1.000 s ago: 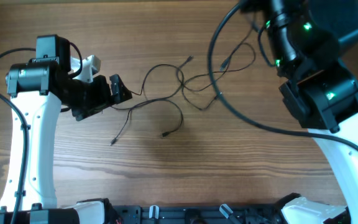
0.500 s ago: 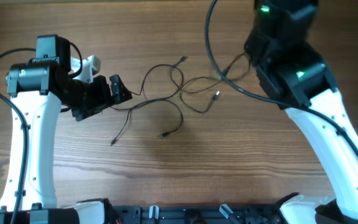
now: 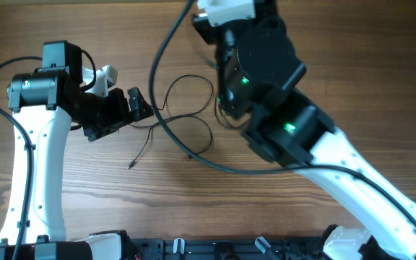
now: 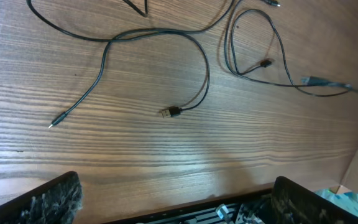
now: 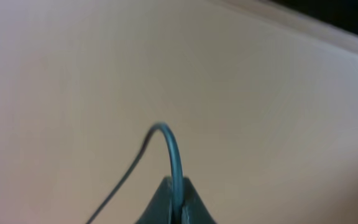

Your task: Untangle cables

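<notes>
Next, I pull the loops away [image 4: 229,59] with my left gripper while my right gripper moves the cord it holds aside, because that cord hangs over the tangled loops.
The cables [image 3: 193,128] are thin black cords lying in loose crossing loops on the wooden table, with plug tips at the front. In the left wrist view the cables [image 4: 197,68] show a USB plug [image 4: 169,112] and a small tip [image 4: 53,124]. My left gripper [image 3: 137,103] is open and empty at the left end of the cords; its fingers frame the left wrist view [image 4: 176,198]. My right gripper [image 5: 177,193] is shut on a thin cord [image 5: 173,149] that arches out of its tips. In the overhead view the right arm's fingers are past the top edge, and the arm [image 3: 258,65] hides the right loops.
A thick black robot cable [image 3: 166,123] sweeps from the top across the thin cords to the right arm's base. The table's front edge carries a dark rail [image 3: 215,248]. The left arm [image 3: 38,144] stands at the left.
My right arm has swung left from the far right corner to over the table's middle, now covering the right-hand loops. The cords there shifted left. The left arm has not moved.
</notes>
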You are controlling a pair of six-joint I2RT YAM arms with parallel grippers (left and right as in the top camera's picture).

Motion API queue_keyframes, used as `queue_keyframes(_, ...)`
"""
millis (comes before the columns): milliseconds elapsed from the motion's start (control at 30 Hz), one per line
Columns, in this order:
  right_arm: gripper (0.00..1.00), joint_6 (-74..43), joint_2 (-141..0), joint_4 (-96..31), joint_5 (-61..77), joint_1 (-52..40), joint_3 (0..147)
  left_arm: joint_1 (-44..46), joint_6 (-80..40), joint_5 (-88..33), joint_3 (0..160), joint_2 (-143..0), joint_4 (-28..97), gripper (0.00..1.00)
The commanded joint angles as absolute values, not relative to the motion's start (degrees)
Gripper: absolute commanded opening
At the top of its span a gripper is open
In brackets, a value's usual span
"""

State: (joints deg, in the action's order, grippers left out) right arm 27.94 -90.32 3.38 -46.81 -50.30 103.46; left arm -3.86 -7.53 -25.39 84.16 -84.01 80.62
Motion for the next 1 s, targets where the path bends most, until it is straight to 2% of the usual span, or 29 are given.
queue_keyframes(0, 0.04, 28.1, -90.2, 18.1, -36.3, -50.2, 104.3, -3.6, -6.2, -25.9, 84.3, -84.1, 80.8, 1.0)
queue_keyframes(67, 0.04, 25.3, -89.5, 24.0, -31.6, -50.3, 104.3, -3.6, -6.2, -25.9, 84.3, -84.1, 80.8, 1.0)
queue_keyframes(133, 0.04, 20.8, -88.6, 24.4, -28.7, -50.3, 104.4, -3.6, -6.2, -25.9, 84.3, -84.1, 80.8, 1.0)
queue_keyframes(267, 0.04, 20.8, -88.5, 26.9, -23.8, -50.3, 104.4, -3.4, -6.2, -27.5, 84.3, -84.1, 80.7, 1.0)
queue_keyframes(367, 0.04, 20.8, -88.5, 25.7, -24.4, -50.2, 104.4, 2.1, -0.6, -30.0, 84.3, -84.1, 80.3, 1.0)
queue_keyframes(433, 0.04, 20.8, -88.5, 16.8, -31.0, -50.2, 104.4, 6.7, 0.2, -27.7, 84.3, -84.1, 78.3, 1.0)
queue_keyframes(467, 0.04, 19.3, -88.5, 5.0, -37.3, -49.7, 104.4, 9.1, -0.5, -25.2, 84.3, -84.1, 76.6, 0.99)
queue_keyframes(500, 0.04, 17.2, -88.5, -0.5, -39.6, -49.1, 104.4, 9.7, -0.4, -24.4, 84.3, -84.1, 76.0, 0.98)
queue_keyframes(567, 0.04, 11.4, -88.5, -13.8, -42.6, -46.4, 104.4, 10.2, -0.4, -23.7, 84.3, -84.1, 75.0, 0.9)
queue_keyframes(633, 0.04, 7.4, -88.5, -17.5, -42.4, -44.0, 104.4, 10.4, 1.2, -23.8, 84.3, -84.1, 74.5, 0.88)
queue_keyframes(733, 0.04, 7.6, -87.5, -12.2, -38.2, -43.1, 104.4, 13.6, 9.1, -24.2, 84.3, -84.5, 73.7, 0.88)
queue_keyframes(867, 0.04, 9.5, -84.9, 0.9, -40.0, -43.1, 104.4, 19.2, 12.3, -24.1, 84.3, -88.7, 67.6, 0.87)
queue_keyframes(967, 0.04, 10.6, -83.8, 0.3, -40.1, -43.0, 104.4, 23.1, 13.1, -24.2, 84.3, -94.6, 63.2, 0.86)
